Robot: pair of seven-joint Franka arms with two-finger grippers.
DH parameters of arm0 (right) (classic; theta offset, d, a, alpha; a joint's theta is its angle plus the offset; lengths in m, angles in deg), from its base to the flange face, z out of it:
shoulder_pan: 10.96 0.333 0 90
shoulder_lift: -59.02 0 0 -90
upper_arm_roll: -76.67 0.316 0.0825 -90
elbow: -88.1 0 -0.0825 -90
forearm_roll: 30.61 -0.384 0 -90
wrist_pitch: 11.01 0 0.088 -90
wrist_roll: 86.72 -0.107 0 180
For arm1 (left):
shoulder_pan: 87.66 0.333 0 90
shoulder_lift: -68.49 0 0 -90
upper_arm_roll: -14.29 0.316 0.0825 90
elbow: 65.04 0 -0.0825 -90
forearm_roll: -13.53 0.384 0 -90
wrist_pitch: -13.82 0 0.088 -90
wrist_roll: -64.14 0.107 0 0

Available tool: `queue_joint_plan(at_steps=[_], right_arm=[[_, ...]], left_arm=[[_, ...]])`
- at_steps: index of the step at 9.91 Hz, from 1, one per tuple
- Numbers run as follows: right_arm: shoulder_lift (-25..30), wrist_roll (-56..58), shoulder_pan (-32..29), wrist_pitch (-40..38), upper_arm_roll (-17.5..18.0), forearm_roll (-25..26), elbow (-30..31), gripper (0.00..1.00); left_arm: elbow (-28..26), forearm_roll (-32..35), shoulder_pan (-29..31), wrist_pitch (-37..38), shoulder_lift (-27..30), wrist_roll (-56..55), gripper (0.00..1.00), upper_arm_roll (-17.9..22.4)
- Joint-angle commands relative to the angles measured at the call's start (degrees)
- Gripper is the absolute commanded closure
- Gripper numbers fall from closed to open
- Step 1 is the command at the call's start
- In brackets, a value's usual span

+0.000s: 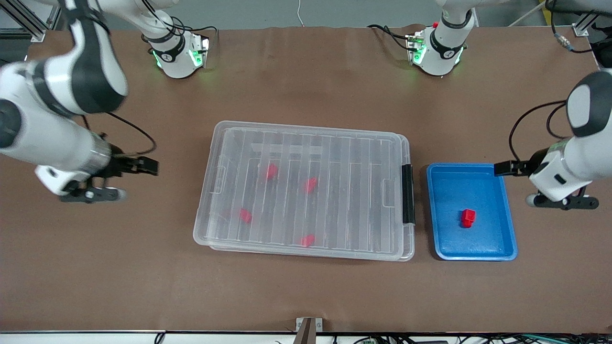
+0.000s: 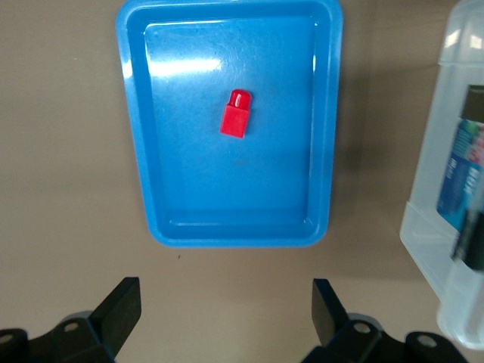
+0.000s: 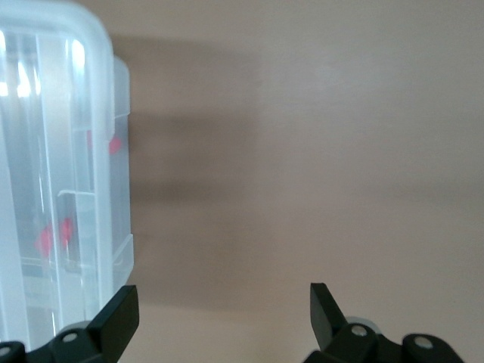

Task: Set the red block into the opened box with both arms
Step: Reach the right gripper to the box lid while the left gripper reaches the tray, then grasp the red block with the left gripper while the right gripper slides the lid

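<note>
My right gripper is about to pull, and the ribbed lid (image 1: 304,192) will then slide aside flat, because the box (image 1: 409,243) it still covers has to be open for the red block from the tray.
One red block (image 1: 468,218) (image 2: 236,113) lies in a blue tray (image 1: 502,210) (image 2: 144,151). The clear box (image 1: 210,224) (image 2: 435,219) (image 3: 102,91) sits mid-table with its ribbed lid lying on top and a black latch (image 1: 407,193) facing the tray. Several more red blocks (image 1: 271,171) show through the lid. My left gripper (image 1: 563,203) (image 2: 227,318) hangs open and empty over bare table, beside the tray toward the left arm's end. My right gripper (image 1: 93,195) (image 3: 224,318) is open and empty above the table, beside the box toward the right arm's end.
The brown table (image 1: 306,296) stretches around the box and tray. Both arm bases (image 1: 177,57) (image 1: 437,52) stand along the table edge farthest from the front camera. Cables (image 1: 521,124) trail from the left wrist.
</note>
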Motion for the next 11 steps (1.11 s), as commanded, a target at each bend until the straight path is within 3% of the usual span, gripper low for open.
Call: queue_joint_plan(at_steps=[1, 6, 8, 11], right_arm=[[1.1, -1.1, 1.5, 9.1, -0.4, -0.1, 8.4, 0.0], [-2.0, -1.0, 4.8, 17.1, 0.9, 0.0, 10.7, 0.0], [-3.0, -0.8, 5.2, 17.3, 0.9, 0.1, 10.9, 0.0], [-3.4, -0.2, 4.4, 15.4, 0.9, 2.1, 10.8, 0.0]], left_arm=[[-0.2, 0.8, 0.0, -4.7, -6.0, -0.7, 0.0, -0.3], [-5.9, 1.3, 0.8, -20.8, -13.4, -0.2, 0.02, -0.1], [-5.7, 6.1, 0.9, -24.9, -16.9, 0.0, 0.06, -0.2], [-5.7, 5.6, 1.5, -28.3, -20.4, -0.1, 0.12, -0.4]])
